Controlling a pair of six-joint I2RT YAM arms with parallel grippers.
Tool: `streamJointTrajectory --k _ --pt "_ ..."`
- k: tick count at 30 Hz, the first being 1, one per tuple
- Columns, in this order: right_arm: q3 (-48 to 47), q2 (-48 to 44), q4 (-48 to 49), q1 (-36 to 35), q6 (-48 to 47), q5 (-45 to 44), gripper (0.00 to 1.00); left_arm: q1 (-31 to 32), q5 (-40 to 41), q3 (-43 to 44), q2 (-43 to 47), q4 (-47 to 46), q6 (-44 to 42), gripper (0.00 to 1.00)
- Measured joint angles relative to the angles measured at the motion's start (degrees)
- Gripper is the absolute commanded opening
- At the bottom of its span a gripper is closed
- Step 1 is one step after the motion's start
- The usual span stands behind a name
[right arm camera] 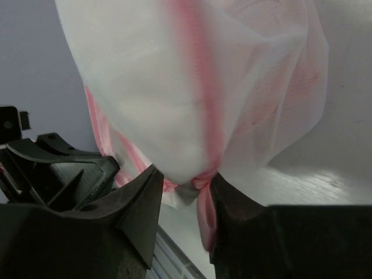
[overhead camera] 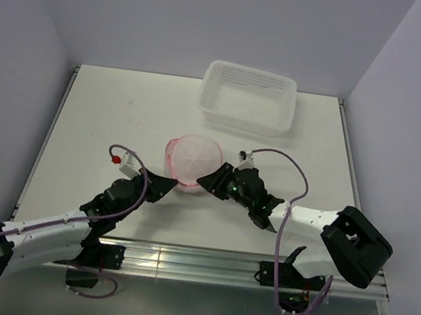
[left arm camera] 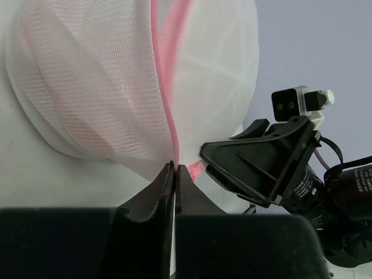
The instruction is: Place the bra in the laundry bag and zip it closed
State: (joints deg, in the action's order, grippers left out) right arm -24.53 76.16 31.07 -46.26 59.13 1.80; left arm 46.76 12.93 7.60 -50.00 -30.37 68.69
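Observation:
I need to open my left gripper, since it is pinching the bag's loose pink rim (left arm camera: 174, 145) beside the zipper tab, then turn it and reach for the tab (left arm camera: 195, 170) near my right gripper's fingers.
The laundry bag (overhead camera: 193, 160), a round white mesh pouch with a pink zipper rim, sits at mid-table between both grippers. Pale pink fabric, the bra (left arm camera: 75, 81), shows dimly through the mesh, and also in the right wrist view (right arm camera: 290, 75). My left gripper (overhead camera: 168, 188) is shut on the bag's pink rim (left arm camera: 168, 110) at its near left edge, jaws pressed together (left arm camera: 174, 167). My right gripper (overhead camera: 208, 182) holds the bag's (right arm camera: 192, 87) near right end between its fingers (right arm camera: 185, 187), with a pink ribbon and a small grey tab there. The right gripper also shows in the left wrist view (left arm camera: 256, 168).
A white perforated plastic basket (overhead camera: 248, 98) stands at the back of the table, right of centre. The table's metal front rail (overhead camera: 196, 261) runs below the arms. Cables loop over both arms.

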Motion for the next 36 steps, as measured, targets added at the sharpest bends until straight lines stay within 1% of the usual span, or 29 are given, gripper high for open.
streamJointTrajectory --k 1,2,5,6,8,9,11,12,13,15,17,18,19,22,24,25,26,27,30,31,32,33,36 --pt "-0.4 0.7 0.4 0.0 -0.2 0.0 0.31 0.0 0.3 -0.1 0.6 0.3 0.0 0.09" --pt "-0.7 1.3 1.0 0.0 -0.1 0.1 0.30 0.0 0.5 -0.1 1.3 1.0 0.0 0.11" --pt "-0.8 1.6 2.8 0.0 -0.2 0.0 0.28 0.1 1.4 -0.1 3.6 3.6 -0.7 0.25" --pt "-0.9 1.6 3.3 0.0 -0.3 -0.1 0.26 0.1 1.7 -0.1 4.4 4.7 -0.9 0.32" --pt "-0.9 1.6 4.0 0.0 -0.6 -0.2 0.21 0.1 2.6 0.6 6.5 8.7 -2.3 0.41" --pt "-0.9 1.6 4.2 0.0 -0.8 -0.3 0.19 0.2 3.1 1.4 7.4 11.1 -3.3 0.47" --pt "-0.9 1.6 4.9 -0.1 -1.2 -0.3 0.19 0.2 3.7 3.6 8.8 15.8 -4.8 0.52" --pt "-0.9 1.6 5.2 -0.1 -1.6 -0.6 0.20 0.2 4.0 5.0 9.6 18.5 -5.9 0.52" --pt "-0.9 1.6 5.4 -0.2 -1.9 -0.8 0.19 0.2 4.3 6.5 10.3 21.2 -6.7 0.50" --pt "-0.9 1.6 5.8 -0.2 -2.7 -1.1 0.19 0.5 5.0 10.3 12.1 27.5 -9.3 0.42" --pt "-0.9 1.6 5.9 -0.4 -3.6 -1.5 0.19 1.2 5.2 14.2 12.9 32.1 -11.6 0.39" --pt "-0.9 1.6 5.9 -0.5 -4.0 -1.7 0.19 1.7 5.2 16.3 12.5 33.8 -12.8 0.35" --pt "-0.9 1.6 6.0 -0.7 -4.6 -1.9 0.17 2.4 5.4 18.6 11.7 35.3 -14.1 0.31" --pt "-0.9 1.6 6.0 -1.1 -6.1 -2.0 0.16 5.6 6.1 25.3 6.6 37.2 -18.4 0.28" --pt "-0.9 1.6 5.9 -1.2 -6.8 -2.0 0.11 7.3 6.3 29.0 2.1 36.9 -22.1 0.25" --pt "-0.9 1.6 5.9 -1.2 -7.1 -2.0 0.11 7.8 6.2 30.3 -0.2 36.6 -24.0 0.24" --pt "-0.9 1.6 5.9 -1.2 -7.5 -2.0 0.07 8.0 6.0 31.0 -2.4 35.8 -26.1 0.23" --pt "-0.9 1.5 5.8 -1.2 -7.6 -2.0 0.06 8.1 5.7 31.4 -4.7 35.2 -28.1 0.22" --pt "-0.9 1.5 5.7 -1.2 -8.3 -1.9 0.02 8.1 4.3 32.0 -10.4 34.3 -32.9 0.25" --pt "-0.9 1.4 5.7 -1.2 -8.5 -1.9 0.01 8.1 3.8 32.1 -11.8 34.1 -33.9 0.27" --pt "-0.9 1.3 5.7 -1.2 -8.7 -1.9 0.01 8.1 3.3 32.1 -13.6 34.1 -35.2 0.34" --pt "-0.9 1.2 5.7 -1.3 -8.9 -1.9 0.00 8.1 3.1 32.1 -14.5 34.1 -36.2 0.37" --pt "-0.9 1.1 5.6 -1.4 -9.3 -1.9 0.00 8.1 1.7 32.1 -16.3 33.6 -38.4 0.41"
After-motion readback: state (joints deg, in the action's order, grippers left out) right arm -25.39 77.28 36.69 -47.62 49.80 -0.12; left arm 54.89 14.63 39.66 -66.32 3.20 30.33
